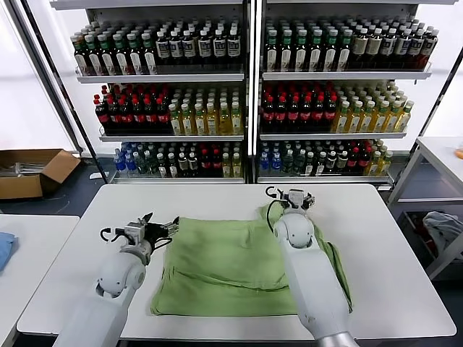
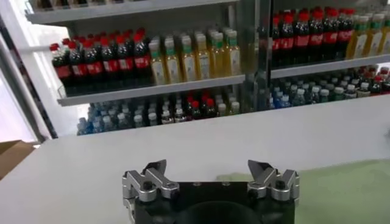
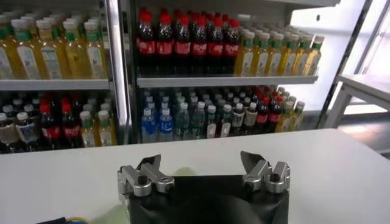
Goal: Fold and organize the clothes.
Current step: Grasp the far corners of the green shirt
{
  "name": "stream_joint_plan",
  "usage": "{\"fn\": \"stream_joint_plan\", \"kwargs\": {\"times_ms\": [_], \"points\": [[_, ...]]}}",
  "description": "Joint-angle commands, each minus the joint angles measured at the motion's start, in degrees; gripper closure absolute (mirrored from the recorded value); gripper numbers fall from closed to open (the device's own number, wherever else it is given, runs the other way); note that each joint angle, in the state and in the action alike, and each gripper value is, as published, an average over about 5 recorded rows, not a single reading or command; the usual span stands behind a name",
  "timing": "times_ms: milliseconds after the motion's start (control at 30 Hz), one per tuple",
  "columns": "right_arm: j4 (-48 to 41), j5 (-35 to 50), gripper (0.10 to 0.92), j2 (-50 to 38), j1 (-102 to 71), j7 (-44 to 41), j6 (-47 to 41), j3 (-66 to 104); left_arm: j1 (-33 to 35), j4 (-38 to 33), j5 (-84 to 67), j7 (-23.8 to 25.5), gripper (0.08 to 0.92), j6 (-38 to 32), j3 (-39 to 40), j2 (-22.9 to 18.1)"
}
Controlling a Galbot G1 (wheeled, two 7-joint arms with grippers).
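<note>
The shirt's far edge [image 1: 221, 221] will slide back toward me, bunch the cloth into folds and leave the shirt's near part flat when I pull it, because a loose crease [image 1: 230, 283] runs across the limp shirt.
A light green shirt [image 1: 224, 264] lies folded into a rough rectangle on the white table [image 1: 383, 246], with loose fabric spilling out along its right side. My left gripper [image 1: 163, 228] is open and empty, hovering at the shirt's left edge; in the left wrist view [image 2: 209, 172] a strip of the green fabric [image 2: 341, 189] shows beyond the fingers. My right gripper [image 1: 291, 194] is open and empty above the shirt's far right corner; in the right wrist view [image 3: 201, 165] only a small green patch [image 3: 183, 173] shows between the fingers.
Shelves of bottled drinks [image 1: 246, 94] stand behind the table. A cardboard box [image 1: 32, 172] sits on the floor at far left. A second table with a blue cloth [image 1: 4, 249] is at left. A pale bundle [image 1: 443, 225] lies under a side table at right.
</note>
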Motion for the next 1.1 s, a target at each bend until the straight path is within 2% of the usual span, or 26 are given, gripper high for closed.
{"fn": "stream_joint_plan", "kwargs": {"times_ms": [33, 400, 833, 933, 1100], "points": [[-11.1, -0.9, 0.203, 1.7, 6.2, -1.0, 0.0, 1.1, -8.0, 9.6, -1.4, 1.6, 0.177, 0.1, 4.3, -0.3], [-11.2, -1.2, 0.203, 1.6, 5.0, -1.3, -0.4, 0.7, -9.3, 11.4, -2.2, 1.8, 0.177, -0.1, 4.8, -2.3], [-9.2, -1.1, 0.214, 1.3, 1.3, -1.2, -0.5, 0.3, -6.7, 11.7, -1.8, 1.7, 0.193, 0.4, 5.1, -4.0], [-8.5, -0.9, 0.273, 0.9, 0.2, -1.2, -0.5, 0.1, -6.0, 11.6, -1.8, 1.9, 0.252, 0.5, 5.2, -4.1], [-7.1, -0.4, 0.421, 0.6, -1.8, -1.3, -0.5, 0.3, -4.7, 10.8, -1.6, 2.5, 0.381, 0.8, 5.6, -3.8]]}}
